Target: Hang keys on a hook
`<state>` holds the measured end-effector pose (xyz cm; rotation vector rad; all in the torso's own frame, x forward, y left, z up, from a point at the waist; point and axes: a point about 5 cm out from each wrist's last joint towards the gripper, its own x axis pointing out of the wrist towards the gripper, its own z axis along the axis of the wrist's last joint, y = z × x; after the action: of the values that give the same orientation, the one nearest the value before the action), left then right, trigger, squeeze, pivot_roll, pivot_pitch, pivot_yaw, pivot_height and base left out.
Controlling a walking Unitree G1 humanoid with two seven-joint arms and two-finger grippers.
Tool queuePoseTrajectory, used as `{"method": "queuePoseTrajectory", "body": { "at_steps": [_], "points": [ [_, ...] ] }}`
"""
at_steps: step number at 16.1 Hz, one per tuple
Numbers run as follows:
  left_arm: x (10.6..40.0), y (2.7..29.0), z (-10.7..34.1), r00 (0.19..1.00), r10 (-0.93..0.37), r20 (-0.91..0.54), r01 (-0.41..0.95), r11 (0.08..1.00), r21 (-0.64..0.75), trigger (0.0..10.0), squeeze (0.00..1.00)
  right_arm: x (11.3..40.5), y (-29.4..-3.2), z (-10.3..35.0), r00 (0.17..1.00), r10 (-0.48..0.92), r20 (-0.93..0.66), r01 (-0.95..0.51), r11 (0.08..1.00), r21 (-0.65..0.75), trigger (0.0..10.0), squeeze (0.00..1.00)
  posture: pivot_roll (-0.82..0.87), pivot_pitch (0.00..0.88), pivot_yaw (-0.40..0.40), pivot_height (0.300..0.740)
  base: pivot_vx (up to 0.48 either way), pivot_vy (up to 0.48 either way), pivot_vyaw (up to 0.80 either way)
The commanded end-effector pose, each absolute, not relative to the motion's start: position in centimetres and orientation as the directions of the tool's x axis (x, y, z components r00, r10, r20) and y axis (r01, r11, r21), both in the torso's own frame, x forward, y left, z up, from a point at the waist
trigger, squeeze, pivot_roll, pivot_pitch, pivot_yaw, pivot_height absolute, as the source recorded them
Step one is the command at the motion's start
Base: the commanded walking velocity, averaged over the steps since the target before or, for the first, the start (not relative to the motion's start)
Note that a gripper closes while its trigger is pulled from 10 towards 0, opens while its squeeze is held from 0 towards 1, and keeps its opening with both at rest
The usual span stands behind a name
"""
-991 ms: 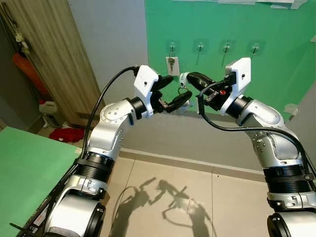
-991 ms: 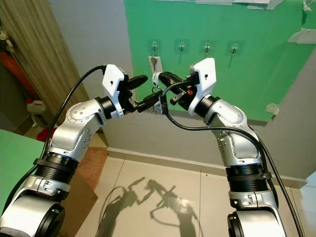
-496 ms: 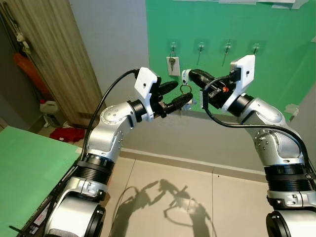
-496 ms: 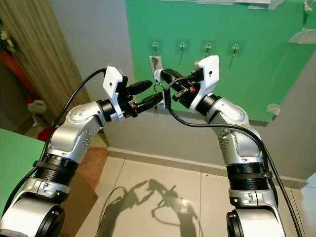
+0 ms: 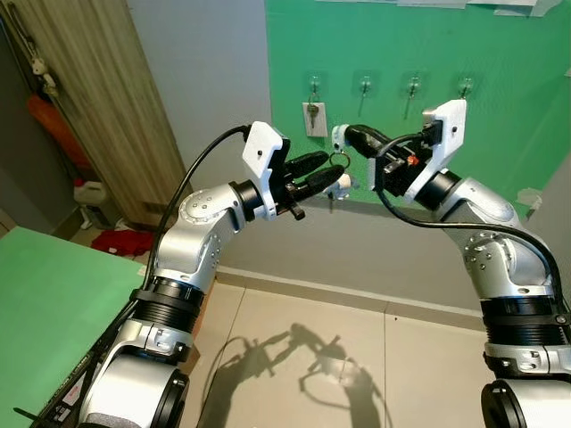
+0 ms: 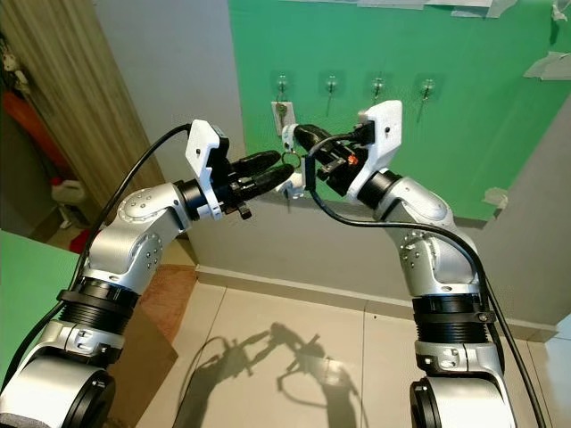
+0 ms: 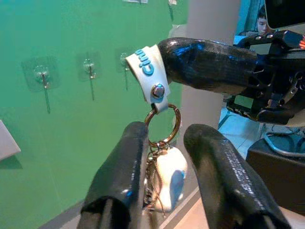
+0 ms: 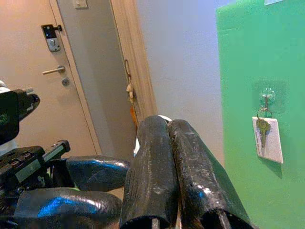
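I see the white strap [image 5: 338,137] looped through the brass ring, so the strap will flop over and hang down beside the fob when I carry the ring.
The keys hang from a white strap [image 7: 148,71] with blue lettering: a brass ring [image 7: 164,126] and a white fob [image 7: 169,179] below it. My right gripper [image 5: 343,135] is shut on the strap, just below the row of clear hooks [image 5: 364,86] on the green wall. My left gripper [image 5: 332,169] is open, with one finger [image 7: 128,162] against the keys and the other a little off the fob. The leftmost hook [image 5: 313,86] carries a key with a white tag [image 5: 312,118].
A grey ledge [image 5: 419,214] runs under the green wall [image 5: 500,134]. A wooden door [image 5: 98,107] stands to the left, with a white jug [image 5: 86,192] and red cloth [image 5: 120,241] at its foot. A green surface [image 5: 45,303] lies at lower left.
My right gripper has carried the keys up and slightly right toward the hooks. My left gripper followed, and its fingers narrowed around the fob.
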<state>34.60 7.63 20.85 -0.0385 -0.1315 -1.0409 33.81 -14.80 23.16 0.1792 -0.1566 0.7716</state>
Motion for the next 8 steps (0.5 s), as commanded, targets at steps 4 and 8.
{"method": "queuePoseTrajectory", "body": {
  "at_steps": [4, 8],
  "points": [
    [34.64, 8.25, 21.07, 0.502, -0.855, 0.132, 0.86, 0.509, 0.029, 0.0, 0.0, 33.63, -14.63, 24.4, 0.682, 0.69, 0.243, -0.727, 0.677, 0.117, 0.0, 0.0, -0.21, 0.0, 0.109, 0.74, 0.0, 0.0, 0.0],
    [34.71, 8.29, 20.97, 0.509, -0.851, 0.127, 0.856, 0.517, 0.032, 6.1, 0.0, 33.03, -14.26, 24.68, 0.649, 0.721, 0.244, -0.758, 0.642, 0.116, 0.0, 0.0, -0.21, 0.0, 0.109, 0.74, 0.0, 0.0, 0.0]
  ]
}}
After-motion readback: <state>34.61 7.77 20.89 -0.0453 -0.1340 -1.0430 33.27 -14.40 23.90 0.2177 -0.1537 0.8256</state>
